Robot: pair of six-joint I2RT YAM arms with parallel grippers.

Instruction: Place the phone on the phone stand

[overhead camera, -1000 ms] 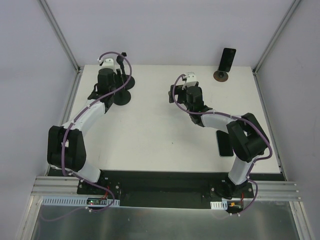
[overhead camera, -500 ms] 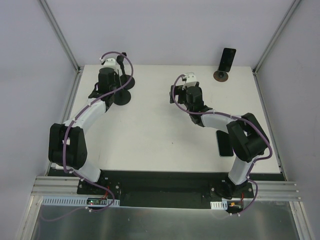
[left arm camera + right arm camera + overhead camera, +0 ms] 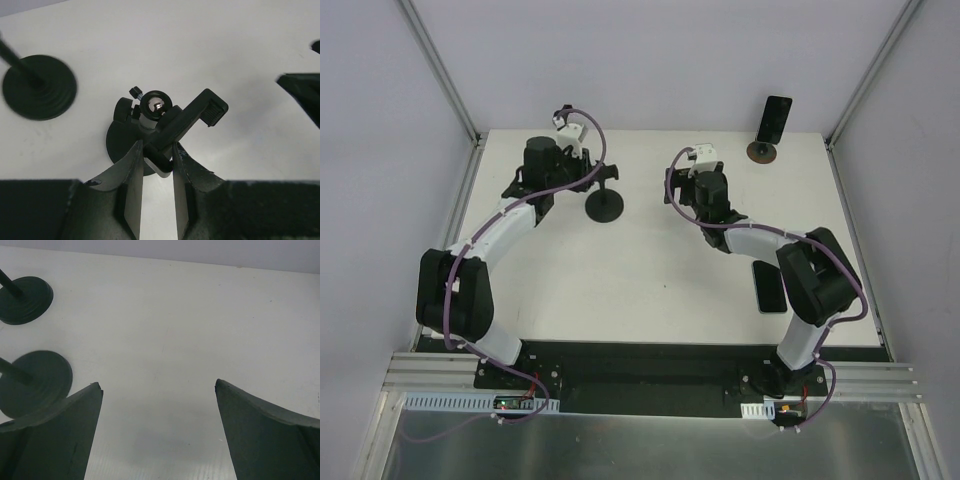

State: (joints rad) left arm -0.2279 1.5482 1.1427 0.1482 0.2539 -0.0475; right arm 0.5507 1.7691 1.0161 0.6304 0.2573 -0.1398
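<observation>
The phone stand (image 3: 604, 206) is upright and the table's middle (image 3: 646, 224) is clear, so the robot's left gripper goes on moving the stand by its clamp arm and lets go of it there.
My left gripper (image 3: 598, 173) is shut on the clamp arm of a black phone stand (image 3: 604, 205) at the back middle of the table. In the left wrist view both fingers (image 3: 131, 172) pinch the end of the stand's bracket (image 3: 182, 120) above its round base (image 3: 117, 145). A dark phone (image 3: 768, 293) lies flat on the table at the right, partly under my right arm. My right gripper (image 3: 672, 192) is open and empty, pointing left, with bare table between its fingertips (image 3: 92, 395). The stand's base also shows in the right wrist view (image 3: 36, 381).
A second black stand base with a pole sits left of the held stand (image 3: 40, 87) and shows in the right wrist view (image 3: 25, 299). Another phone (image 3: 777, 118) stands on a small round-based holder (image 3: 761, 151) at the back right corner. Grey walls enclose the table.
My left gripper has swung right, carrying the held stand toward the table's middle. The right arm has hardly moved and stays open.
</observation>
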